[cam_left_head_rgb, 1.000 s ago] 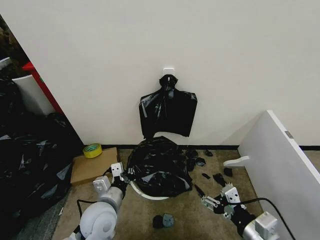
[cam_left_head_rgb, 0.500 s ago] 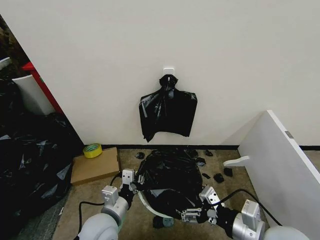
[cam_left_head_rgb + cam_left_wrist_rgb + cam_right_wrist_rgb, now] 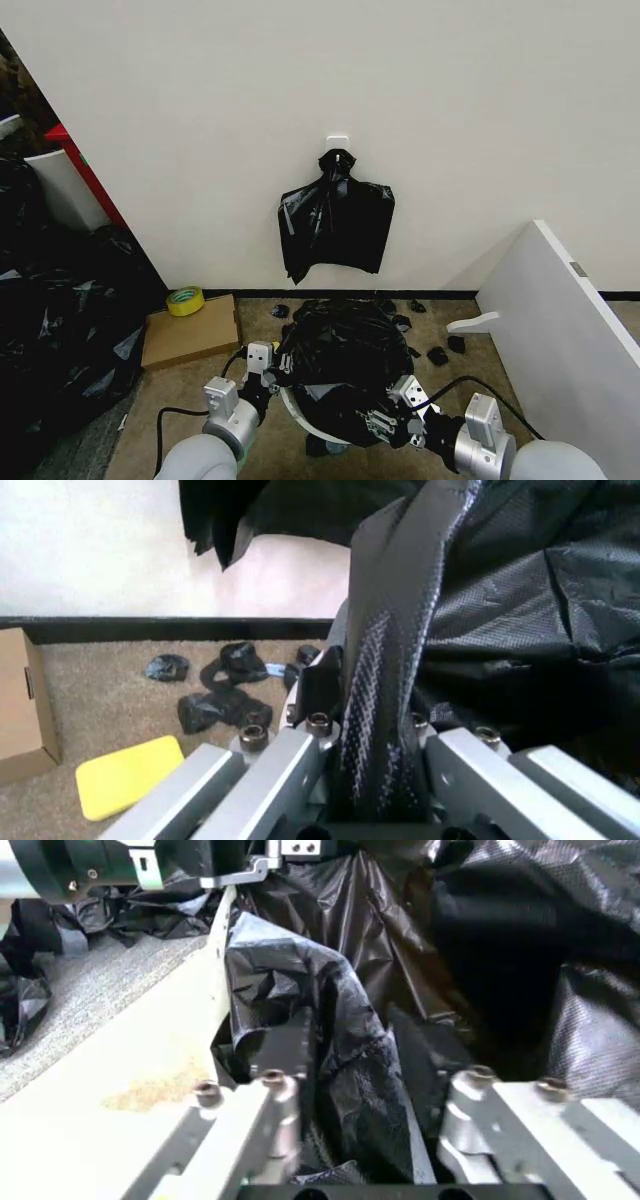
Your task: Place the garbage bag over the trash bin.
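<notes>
The garbage bag's slack (image 3: 345, 345) folds are gathered inside the trash bin's white side, so I expect the garbage bag to open out over the trash bin's near rim when the robot pulls it.
The glossy black garbage bag (image 3: 345, 350) lies crumpled over the trash bin (image 3: 300, 420), whose white rim peeks out at the near left. My left gripper (image 3: 270, 371) is at the bag's left edge. In the left wrist view it (image 3: 365, 697) is shut on a taut band of the bag (image 3: 480, 592). My right gripper (image 3: 383, 422) is at the bag's near edge. In the right wrist view it (image 3: 370, 1065) stands open, with a bunched fold of bag (image 3: 330, 1012) between its fingers, just inside the bin's white wall (image 3: 130, 1065).
A bundle of black bags (image 3: 335, 225) hangs on the wall above. A cardboard box (image 3: 190, 330) with a yellow tape roll (image 3: 184, 299) sits to the left, beside a heap of black sacks (image 3: 60, 320). A white panel (image 3: 560, 320) leans at the right. Black scraps (image 3: 215, 697) and a yellow sponge (image 3: 130, 772) lie on the carpet.
My right gripper has come in from the floor at the right to the bag's near edge. The bag and the bin have moved together nearer and to the right, and the left gripper has shifted slightly right.
</notes>
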Motion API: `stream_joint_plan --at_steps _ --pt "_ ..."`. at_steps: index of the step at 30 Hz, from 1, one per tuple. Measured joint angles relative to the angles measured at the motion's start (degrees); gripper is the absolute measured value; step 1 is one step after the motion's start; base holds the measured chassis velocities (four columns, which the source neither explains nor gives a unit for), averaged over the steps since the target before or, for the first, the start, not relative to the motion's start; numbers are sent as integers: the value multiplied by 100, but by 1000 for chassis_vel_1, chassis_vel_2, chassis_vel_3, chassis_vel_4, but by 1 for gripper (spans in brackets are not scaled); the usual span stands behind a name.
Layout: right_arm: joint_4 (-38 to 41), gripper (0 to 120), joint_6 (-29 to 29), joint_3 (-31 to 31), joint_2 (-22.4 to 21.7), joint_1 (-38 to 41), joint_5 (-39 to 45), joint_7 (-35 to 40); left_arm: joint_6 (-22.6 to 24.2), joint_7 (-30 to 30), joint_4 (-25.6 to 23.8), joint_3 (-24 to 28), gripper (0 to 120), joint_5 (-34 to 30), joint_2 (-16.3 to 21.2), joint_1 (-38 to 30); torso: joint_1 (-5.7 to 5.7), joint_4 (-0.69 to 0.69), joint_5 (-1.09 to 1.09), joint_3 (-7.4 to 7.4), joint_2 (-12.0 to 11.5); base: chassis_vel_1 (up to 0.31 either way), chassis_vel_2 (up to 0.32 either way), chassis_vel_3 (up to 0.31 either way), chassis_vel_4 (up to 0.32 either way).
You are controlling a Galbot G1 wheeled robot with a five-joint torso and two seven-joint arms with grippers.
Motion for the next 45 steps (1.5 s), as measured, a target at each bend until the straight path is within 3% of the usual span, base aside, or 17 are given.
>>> stream_joint_plan --at_steps 6,16,20,29,34,45 --pt "26 0 16 -18 1 -69 -43 -4 1 -50 -3 20 1 -23 -31 -11 0 0 0 0 0 0 0 0 0" --pt "68 0 379 -106 -9 -152 -413 -8 124 -286 92 37 1 -375 -127 -187 -1 0 0 0 0 0 0 0 0" --pt "119 0 873 -137 -39 -200 -859 -233 302 -662 240 43 1 -1035 -238 -473 -1 0 0 0 0 0 0 0 0" --pt "-217 0 1710 -361 -45 -327 -1797 -831 397 -1111 393 69 1 -1809 -343 -844 -1 0 -1 0 0 0 0 0 0" --pt "-624 0 2163 -652 105 -195 -2250 -1219 497 -1545 417 41 1 -2554 -457 -1044 -1 0 -2 0 0 0 0 0 0" --pt "-1577 0 2687 -1159 667 379 -2934 -1143 566 -2199 280 -87 1 -3722 -607 -1253 -1 0 -1 0 0 0 0 0 0"
